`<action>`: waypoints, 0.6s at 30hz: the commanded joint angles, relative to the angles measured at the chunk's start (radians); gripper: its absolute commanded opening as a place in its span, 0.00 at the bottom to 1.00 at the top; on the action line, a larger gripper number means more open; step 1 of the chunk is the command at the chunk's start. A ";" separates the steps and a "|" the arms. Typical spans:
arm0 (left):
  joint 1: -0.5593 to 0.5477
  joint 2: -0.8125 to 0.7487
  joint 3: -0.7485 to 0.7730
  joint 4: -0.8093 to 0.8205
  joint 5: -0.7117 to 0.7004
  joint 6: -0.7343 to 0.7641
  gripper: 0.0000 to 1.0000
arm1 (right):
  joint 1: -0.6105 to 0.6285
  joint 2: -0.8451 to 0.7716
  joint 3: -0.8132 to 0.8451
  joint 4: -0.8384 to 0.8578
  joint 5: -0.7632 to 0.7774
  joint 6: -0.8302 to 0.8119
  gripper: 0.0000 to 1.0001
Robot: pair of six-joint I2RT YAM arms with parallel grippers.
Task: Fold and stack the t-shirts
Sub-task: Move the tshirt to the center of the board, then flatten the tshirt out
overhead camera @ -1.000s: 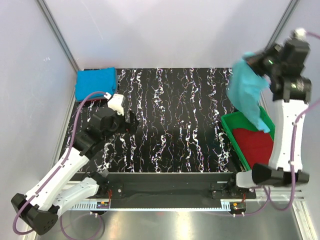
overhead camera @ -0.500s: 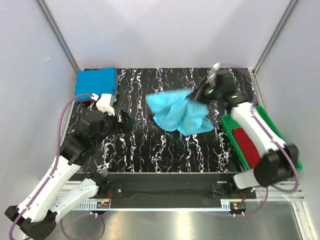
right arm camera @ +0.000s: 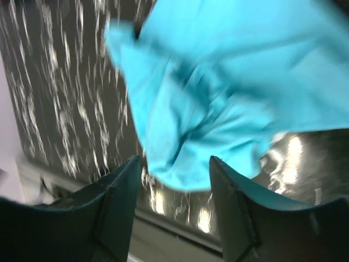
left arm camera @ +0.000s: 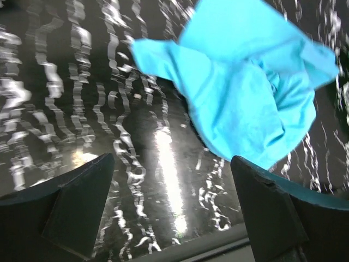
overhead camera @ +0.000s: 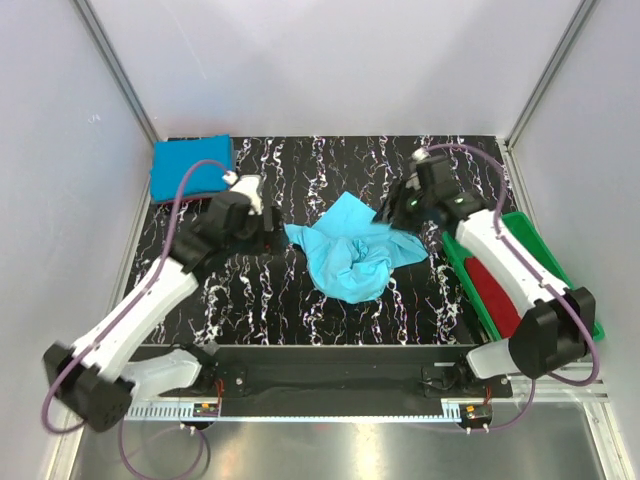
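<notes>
The middle of the light turquoise t-shirt [overhead camera: 346,217] is bunched up in loose creases [overhead camera: 354,262], so the t-shirt should spread out much wider but keep some folds when I lift and pull it.
A light turquoise t-shirt [overhead camera: 352,252] lies crumpled on the black marbled table, in the middle. My right gripper [overhead camera: 390,212] hovers at its upper right edge, open, with nothing held; in the right wrist view the shirt [right arm camera: 218,82] lies below and beyond the spread fingers [right arm camera: 117,202]. My left gripper [overhead camera: 266,230] is open just left of the shirt, which fills the upper right of its view [left arm camera: 245,93]. A deeper blue t-shirt [overhead camera: 190,168] lies folded at the far left corner. A dark red t-shirt [overhead camera: 500,295] sits in the tray.
A green plastic tray [overhead camera: 535,240] stands at the right edge, partly under my right arm. Grey walls close in the table on the left, back and right. The table's near edge [left arm camera: 207,248] shows low in the left wrist view.
My right gripper swung the turquoise shirt from above the tray to the middle of the table and opened, dropping it. My left gripper moved right, towards the shirt.
</notes>
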 commanded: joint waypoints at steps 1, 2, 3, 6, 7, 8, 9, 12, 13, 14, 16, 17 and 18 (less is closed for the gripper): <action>0.002 0.116 0.075 0.038 0.172 0.002 0.93 | -0.159 0.012 0.051 -0.092 0.161 0.074 0.58; -0.002 0.148 0.072 0.074 0.193 -0.006 0.92 | -0.195 0.032 0.049 -0.116 0.167 0.113 0.57; -0.018 0.157 0.066 0.093 0.206 -0.010 0.92 | -0.247 0.040 0.048 -0.119 0.155 0.145 0.57; -0.074 0.220 0.052 0.153 0.207 -0.023 0.93 | -0.253 0.067 0.052 -0.116 0.138 0.271 0.57; -0.091 0.243 0.055 0.165 0.214 -0.026 0.93 | -0.253 0.084 0.058 -0.118 0.129 0.323 0.57; -0.108 0.298 0.062 0.183 0.239 -0.033 0.93 | -0.253 0.130 0.081 -0.136 0.126 0.340 0.56; -0.136 0.326 0.064 0.194 0.255 -0.035 0.93 | -0.253 0.158 0.098 -0.151 0.132 0.351 0.55; -0.171 0.412 0.050 0.243 0.281 -0.049 0.92 | -0.253 0.235 0.146 -0.066 0.082 0.214 0.56; -0.176 0.426 0.038 0.284 0.283 -0.052 0.92 | -0.253 0.247 0.155 -0.032 0.054 0.073 0.56; -0.179 0.450 0.017 0.303 0.283 -0.061 0.92 | -0.252 0.276 0.179 -0.024 0.095 0.039 0.56; -0.185 0.475 0.007 0.329 0.290 -0.067 0.91 | -0.253 0.314 0.202 -0.029 0.168 -0.027 0.59; -0.186 0.502 0.009 0.334 0.286 -0.069 0.91 | -0.253 0.330 0.219 -0.027 0.188 -0.041 0.59; -0.191 0.516 0.010 0.338 0.283 -0.070 0.88 | -0.255 0.351 0.233 -0.030 0.175 -0.049 0.59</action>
